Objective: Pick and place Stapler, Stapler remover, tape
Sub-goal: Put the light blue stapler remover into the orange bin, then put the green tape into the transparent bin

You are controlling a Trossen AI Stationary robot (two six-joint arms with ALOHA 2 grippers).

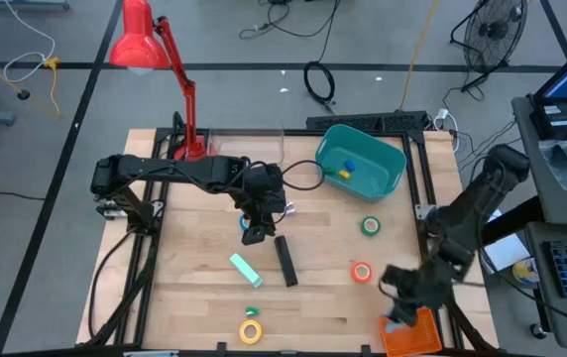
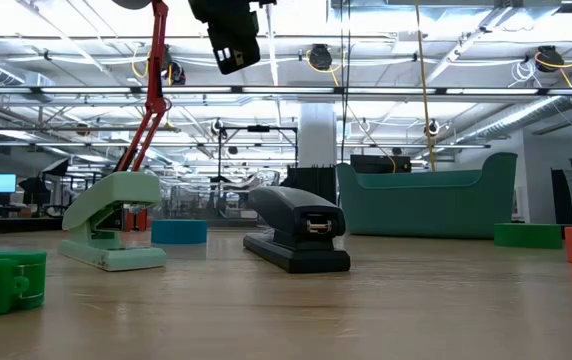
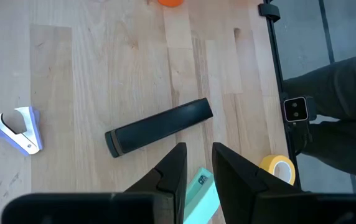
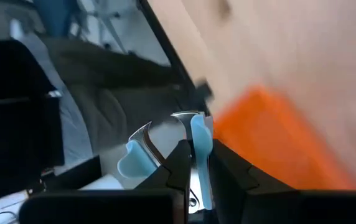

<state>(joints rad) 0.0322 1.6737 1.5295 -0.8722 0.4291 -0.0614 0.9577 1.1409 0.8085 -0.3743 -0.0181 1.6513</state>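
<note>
The light-blue staple remover [image 1: 393, 326] hangs beside the open orange basket [image 1: 415, 338], so my right gripper should continue over the basket, lower the remover inside and let it go.
The black stapler [image 1: 285, 260] lies flat on the wooden table, also seen in the left wrist view [image 3: 159, 127] and the low view [image 2: 296, 235]. My left gripper [image 1: 254, 234] [image 3: 198, 163] hovers above the stapler's far end, nearly shut and empty. A lilac-and-white staple remover [image 3: 17, 129] lies beyond the stapler. Green tape [image 1: 371, 226], orange tape [image 1: 362, 271], yellow tape [image 1: 252, 330] and blue tape [image 2: 179, 232] lie flat on the table. My right gripper [image 1: 402, 296] [image 4: 196, 163], at the table's near right corner, is shut on a light-blue staple remover [image 4: 165, 146]. My right gripper pinches the light-blue staple remover between its two fingers, on one blue handle [image 4: 201, 144]. The other blue handle [image 4: 130, 158] and the chrome claws stick out to one side of the fingers. Whether it rests on anything I cannot tell.
A mint-green stapler [image 1: 245, 269] lies next to the black one. A teal bin [image 1: 361, 164] stands at the far right, an orange bin [image 1: 410, 335] by my right gripper, a red lamp [image 1: 179, 99] at the far edge, and a small green item [image 1: 254, 311] near the yellow tape.
</note>
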